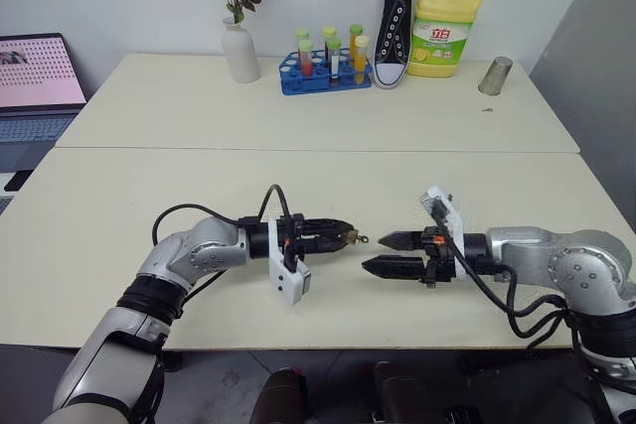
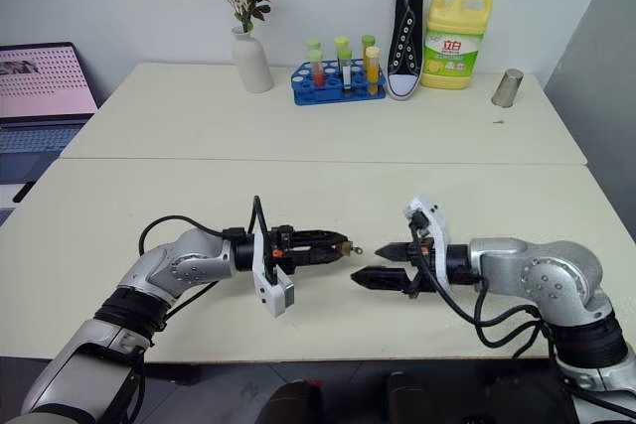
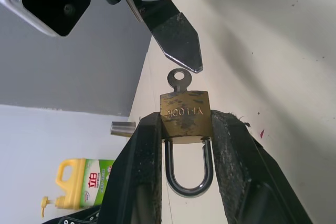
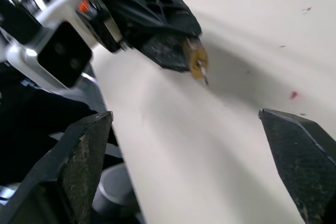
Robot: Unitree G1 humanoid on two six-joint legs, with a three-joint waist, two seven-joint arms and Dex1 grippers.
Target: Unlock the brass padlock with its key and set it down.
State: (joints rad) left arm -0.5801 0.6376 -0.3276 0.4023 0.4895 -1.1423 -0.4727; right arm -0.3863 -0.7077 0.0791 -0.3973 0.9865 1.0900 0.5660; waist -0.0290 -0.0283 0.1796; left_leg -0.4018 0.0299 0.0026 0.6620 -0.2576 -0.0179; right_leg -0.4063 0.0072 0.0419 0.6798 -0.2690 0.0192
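The padlock's shackle (image 3: 190, 190) points back into my left gripper's fingers, so next my right gripper takes the padlock's body (image 3: 186, 119) before my left gripper swings the shackle open.
My left gripper (image 1: 343, 233) is shut on the brass padlock (image 3: 185, 116), its black fingers (image 3: 142, 161) clamping the sides of the golden body just above the table (image 1: 328, 186). The silvery shackle (image 3: 189, 179) loops back between the fingers, with both legs in the body. The key (image 3: 178, 80) sticks out of the padlock's far end, toward my right gripper. My right gripper (image 1: 383, 252) faces it a short way off, open, with nothing between its fingers (image 4: 86, 156). From the right wrist, the padlock (image 4: 197, 61) and key tip (image 4: 203, 75) show at the end of the left gripper.
Along the table's back edge stand a white vase with flowers (image 1: 239, 47), a blue rack of tubes (image 1: 326, 69), a black shoe (image 1: 395, 22), a yellow detergent bottle (image 1: 445, 27) and a metal cup (image 1: 495, 75). A laptop (image 1: 35, 86) sits off to the left.
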